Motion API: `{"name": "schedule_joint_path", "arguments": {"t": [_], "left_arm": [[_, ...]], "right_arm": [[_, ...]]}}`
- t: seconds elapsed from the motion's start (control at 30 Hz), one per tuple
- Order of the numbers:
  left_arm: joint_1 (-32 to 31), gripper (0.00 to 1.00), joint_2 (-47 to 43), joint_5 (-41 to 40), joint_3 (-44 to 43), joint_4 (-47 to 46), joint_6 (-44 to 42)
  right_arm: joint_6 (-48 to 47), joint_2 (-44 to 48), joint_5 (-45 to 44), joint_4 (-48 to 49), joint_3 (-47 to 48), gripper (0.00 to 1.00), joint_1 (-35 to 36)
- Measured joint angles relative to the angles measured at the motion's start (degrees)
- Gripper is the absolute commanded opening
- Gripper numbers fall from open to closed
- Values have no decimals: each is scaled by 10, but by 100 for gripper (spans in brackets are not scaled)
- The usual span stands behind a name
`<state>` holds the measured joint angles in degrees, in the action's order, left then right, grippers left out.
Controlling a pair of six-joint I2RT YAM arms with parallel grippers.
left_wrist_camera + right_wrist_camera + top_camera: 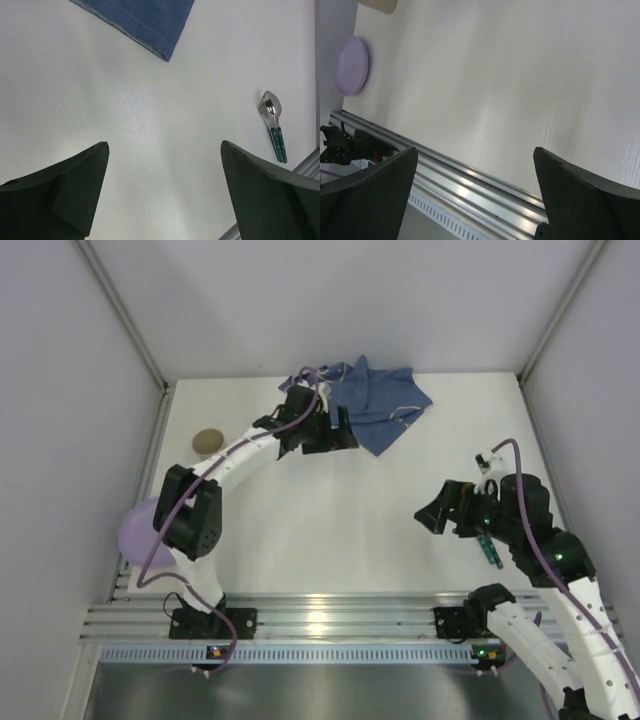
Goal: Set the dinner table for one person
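Note:
My left gripper is to pull the blue placemat closer first, because the placemat lies crumpled (pixel 376 398) at the back of the table. My right gripper should then take another corner to spread the placemat.
The white dinner table (pixel 330 530) carries a crumpled blue cloth placemat (pixel 378 405) at the back centre. My left gripper (pixel 330 438) hovers at the cloth's near left edge, open and empty. In the left wrist view the gripper (pixel 165 146) is over bare table, with the cloth's corner (pixel 145 22) beyond it. A spoon and fork with green handles (pixel 273 125) lie to the right; they show under my right arm in the top view (pixel 490 552). My right gripper (pixel 430 512) is open and empty above the table's right side, and in the right wrist view it (pixel 475 152) is near the rail.
A lilac plate (pixel 138 528) lies at the near left, partly behind the left arm; it shows in the right wrist view (pixel 351 65). A brown cup (pixel 208 443) stands at the left. The silver rail (pixel 330 620) runs along the near edge. Walls close in three sides.

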<state>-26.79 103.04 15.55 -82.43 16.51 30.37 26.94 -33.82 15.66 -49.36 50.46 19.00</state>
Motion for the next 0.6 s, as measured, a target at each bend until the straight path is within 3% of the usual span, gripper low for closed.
{"name": "schedule_joint_path", "arguments": {"t": [0.13,0.37,0.6], "left_arm": [[-52,99,70,-30,-48,24,42],[-86,99,195,-95,-145,19,129],[-120,99,397,-157,-411,66,171]], "right_arm": [[-3,11,-12,-19,3,100,0],[-19,48,-63,-89,39,100,0],[-37,53,-108,-142,70,100,0]]}}
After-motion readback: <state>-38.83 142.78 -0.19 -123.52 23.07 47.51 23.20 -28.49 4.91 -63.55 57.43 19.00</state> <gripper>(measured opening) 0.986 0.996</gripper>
